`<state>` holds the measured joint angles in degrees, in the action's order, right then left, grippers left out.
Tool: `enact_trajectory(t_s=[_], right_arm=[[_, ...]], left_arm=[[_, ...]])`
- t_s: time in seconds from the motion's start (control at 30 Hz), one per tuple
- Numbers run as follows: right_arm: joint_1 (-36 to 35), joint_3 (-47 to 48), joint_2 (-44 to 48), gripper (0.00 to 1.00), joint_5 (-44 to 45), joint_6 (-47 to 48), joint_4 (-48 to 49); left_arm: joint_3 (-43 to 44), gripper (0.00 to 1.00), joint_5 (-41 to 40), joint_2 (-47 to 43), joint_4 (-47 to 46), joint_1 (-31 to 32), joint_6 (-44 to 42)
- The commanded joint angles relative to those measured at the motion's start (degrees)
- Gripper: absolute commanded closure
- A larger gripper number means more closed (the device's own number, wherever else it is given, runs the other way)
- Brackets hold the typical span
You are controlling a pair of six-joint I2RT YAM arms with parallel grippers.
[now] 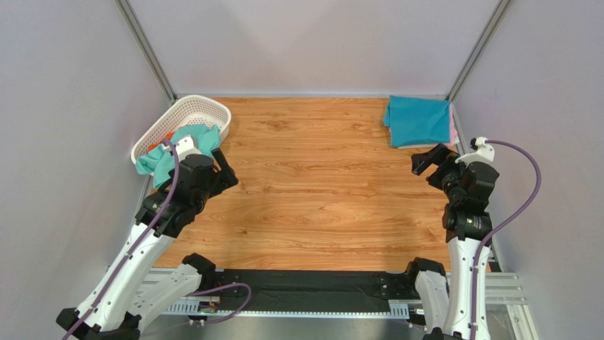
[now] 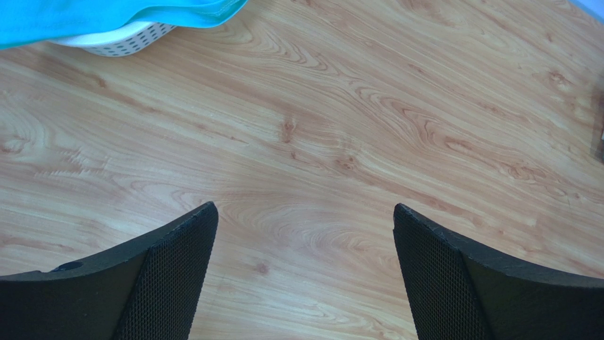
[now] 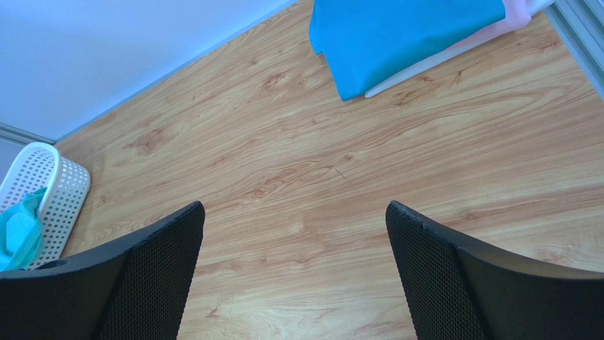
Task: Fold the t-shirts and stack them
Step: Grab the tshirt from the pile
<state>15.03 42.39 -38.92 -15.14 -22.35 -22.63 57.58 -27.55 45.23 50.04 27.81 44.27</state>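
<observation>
My left gripper should go on toward the mint-green t-shirt, to its folds, until the fingers close. The mint-green t-shirt hangs over the basket's rim in front of the orange t-shirt.
A folded teal t-shirt lies at the back right on top of a pink t-shirt whose edge shows. Both also show in the right wrist view, the teal one and the pink edge. A mint-green t-shirt hangs over the rim of the white basket, with a bit of orange t-shirt behind it. My left gripper is open and empty just right of the basket, above bare wood. My right gripper is open and empty in front of the stack.
The white perforated basket stands at the back left corner, flat on the table and turned at an angle; it also shows in the left wrist view and the right wrist view. Grey walls close the table on three sides. A metal rail runs along the right edge.
</observation>
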Motion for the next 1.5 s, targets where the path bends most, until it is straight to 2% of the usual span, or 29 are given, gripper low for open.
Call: enact_trajectory(t_s=[0.0, 0.13, 0.23, 0.27, 0.3, 0.37, 0.47, 0.73, 0.9, 1.0, 1.07, 1.1, 1.13, 1.2, 1.37, 1.47], right_arm=[[-0.2, 1.4, 1.0, 0.00, -1.2, -1.9, 1.2], [-0.2, 0.8, 0.9, 0.00, -2.9, -3.1, 1.4], [-0.2, 0.5, -0.4, 0.00, -5.3, -2.8, 1.4], [-0.2, 0.3, -1.0, 0.00, -6.0, -2.7, 1.3], [-0.2, 0.3, -1.3, 0.00, -6.0, -2.7, 1.4], [-0.2, 0.3, -2.4, 0.00, -6.4, -2.7, 1.3], [-0.2, 0.3, -3.4, 0.00, -8.4, -2.6, 1.4], [-0.2, -0.1, -5.5, 0.00, -9.8, -2.5, 2.1], [-0.2, -0.3, -5.8, 0.00, -9.1, -2.2, 2.2], [-0.2, -0.3, -5.8, 0.00, -8.6, -2.0, 2.1], [-0.2, -0.2, -5.8, 0.00, -8.2, -1.8, 2.2], [-0.2, -0.2, -5.8, 0.00, -8.1, -1.8, 2.1], [-0.2, -0.3, -5.8, 0.00, -8.0, -1.7, 2.0], [-0.2, -0.4, -5.8, 0.00, -7.7, -1.8, 1.9], [-0.2, -0.3, -5.4, 0.00, -8.0, -1.8, 1.8], [-0.2, -0.2, -5.1, 0.00, -8.6, -1.7, 1.9]], left_arm=[[0.8, 0.00, 0.3, 1.2, -0.1, -2.0, -0.1], [1.4, 0.00, 7.1, 7.4, -1.4, -10.0, -1.2], [3.3, 0.00, 9.5, 15.6, -4.2, -15.8, -2.7], [4.7, 0.00, 11.4, 19.2, -5.7, -20.6, -3.0], [4.7, 0.00, 12.9, 19.2, -5.7, -20.7, -3.1], [7.0, 0.00, 17.7, 24.1, -7.5, -26.3, -3.8], [9.6, 0.00, 19.8, 30.3, -10.4, -31.1, -5.0], [16.9, 0.01, 20.8, 44.0, -15.6, -36.3, -6.5], [21.7, 0.07, 19.8, 50.8, -15.9, -37.5, -7.1], [25.2, 0.19, 19.3, 54.7, -14.4, -38.1, -7.6], [26.8, 0.44, 18.9, 56.2, -13.7, -38.2, -7.9], [27.3, 0.52, 18.9, 56.6, -13.6, -38.1, -8.1], [27.5, 0.75, 19.3, 56.6, -13.4, -38.2, -8.1], [27.5, 1.00, 19.5, 56.4, -13.0, -38.2, -7.9], [24.9, 1.00, 20.8, 52.7, -14.0, -38.2, -7.0], [20.7, 1.00, 24.8, 47.4, -16.5, -38.2, -5.7]])
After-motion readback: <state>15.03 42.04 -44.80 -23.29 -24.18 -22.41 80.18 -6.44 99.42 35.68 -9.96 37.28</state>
